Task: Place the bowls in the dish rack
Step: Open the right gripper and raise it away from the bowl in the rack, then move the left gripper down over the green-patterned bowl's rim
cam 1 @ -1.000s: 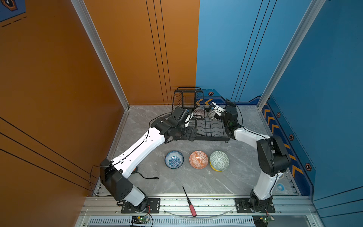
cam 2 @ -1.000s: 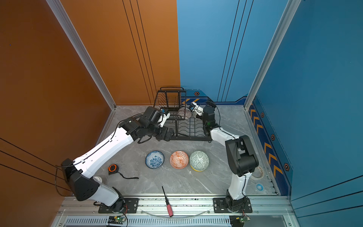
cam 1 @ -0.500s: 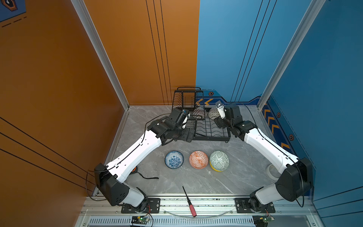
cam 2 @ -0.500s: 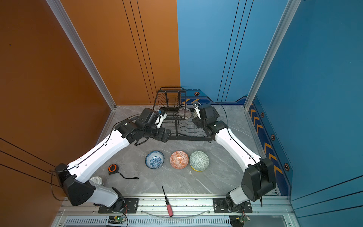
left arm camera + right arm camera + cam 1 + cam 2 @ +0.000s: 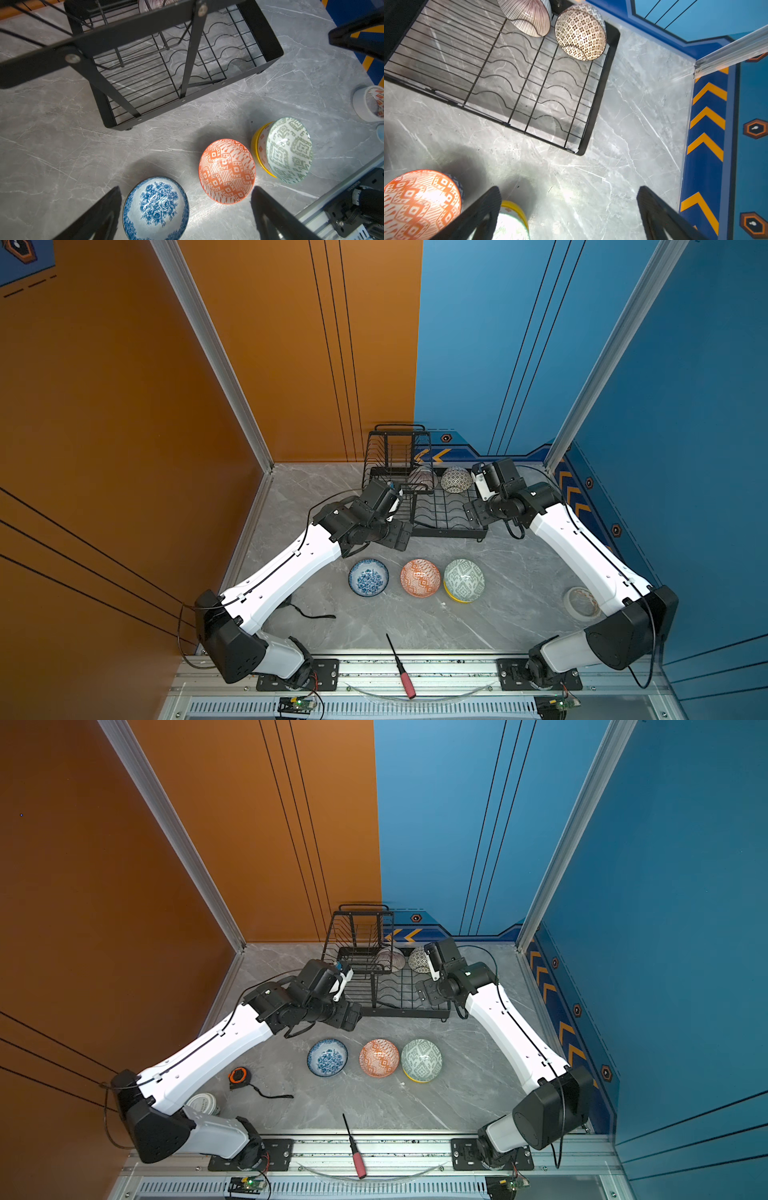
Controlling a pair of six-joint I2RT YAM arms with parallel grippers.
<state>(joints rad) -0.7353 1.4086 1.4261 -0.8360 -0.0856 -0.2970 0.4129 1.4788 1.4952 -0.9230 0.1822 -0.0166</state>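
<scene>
I should first move the green bowl by its rim [image 5: 452,568] with my left gripper while my right gripper waits, because that bowl sits tilted in the yellow bowl [image 5: 460,599].
The black wire dish rack [image 5: 478,531] [image 5: 441,1013] stands at the back of the table. At its far end lean a pink striped bowl [image 5: 422,479] [image 5: 527,16] and a white dotted bowl [image 5: 456,480] [image 5: 580,33]. In front of the rack sit a blue floral bowl [image 5: 368,577] [image 5: 155,207], an orange bowl [image 5: 419,578] [image 5: 227,170] and a green bowl [image 5: 464,580] [image 5: 289,149] nested in a yellow bowl [image 5: 254,145]. My left gripper [image 5: 395,537] [image 5: 186,189] hangs open and empty above the blue and orange bowls. My right gripper [image 5: 478,512] [image 5: 569,188] is open and empty by the rack's right side.
A roll of tape [image 5: 581,602] lies at the right by the right arm. A red-handled screwdriver [image 5: 401,668] lies at the front edge. An orange tape measure [image 5: 239,1077] and a small white pot [image 5: 201,1103] sit at the left. Walls enclose the table on three sides.
My right gripper has drawn back from the dotted bowl at the rack's far end toward the front; the bowl stays in the rack. The left gripper shifted slightly frontward.
</scene>
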